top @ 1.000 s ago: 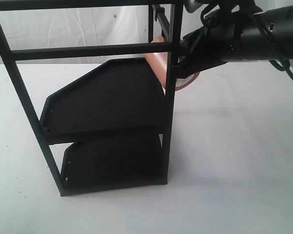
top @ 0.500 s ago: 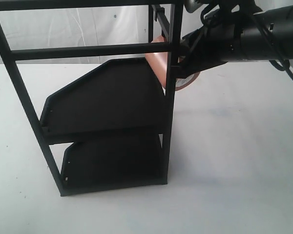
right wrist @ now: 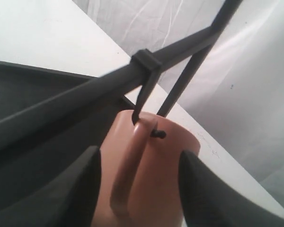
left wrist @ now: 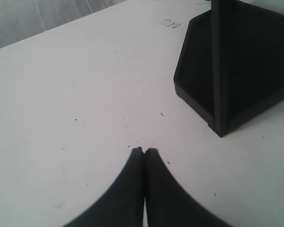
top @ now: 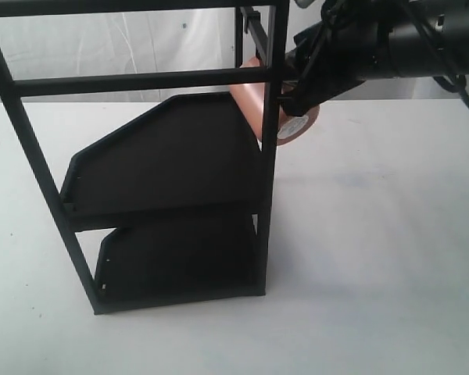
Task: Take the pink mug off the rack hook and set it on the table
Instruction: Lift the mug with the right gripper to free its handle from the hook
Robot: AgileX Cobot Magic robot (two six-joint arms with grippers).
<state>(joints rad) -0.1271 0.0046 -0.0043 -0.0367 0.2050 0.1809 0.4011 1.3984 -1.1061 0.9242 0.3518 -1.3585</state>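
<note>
I expect the pink mug (top: pixel 250 98) to slip off the hook when I pull it away from the rack, as the hook's black tip (right wrist: pixel 158 134) ends free beside the mug's handle.
The pink mug (top: pixel 250 108) hangs tilted at the rack's top right corner, its white-stickered base facing right. In the right wrist view its handle (right wrist: pixel 128 170) still loops over the rack hook (right wrist: pixel 157 134), whose black tip pokes out by the mug (right wrist: pixel 165 179). My right gripper (right wrist: pixel 138 152) is open, with a finger on each side of the mug's handle; in the exterior view this gripper (top: pixel 293 98) reaches in from the right. Low over the white table (left wrist: pixel 75 85), my left gripper (left wrist: pixel 144 150) is shut on nothing.
The tall black rack (top: pixel 164 156) with two tray shelves stands on the table (top: pixel 375 250). Its lower tray corner and a post (left wrist: pixel 220 71) lie close to the left gripper. A white curtain hangs behind.
The right arm has risen slightly, and the mug has shifted a little to the left. The rack has shifted a little to the left with them. The handle stays on the hook.
</note>
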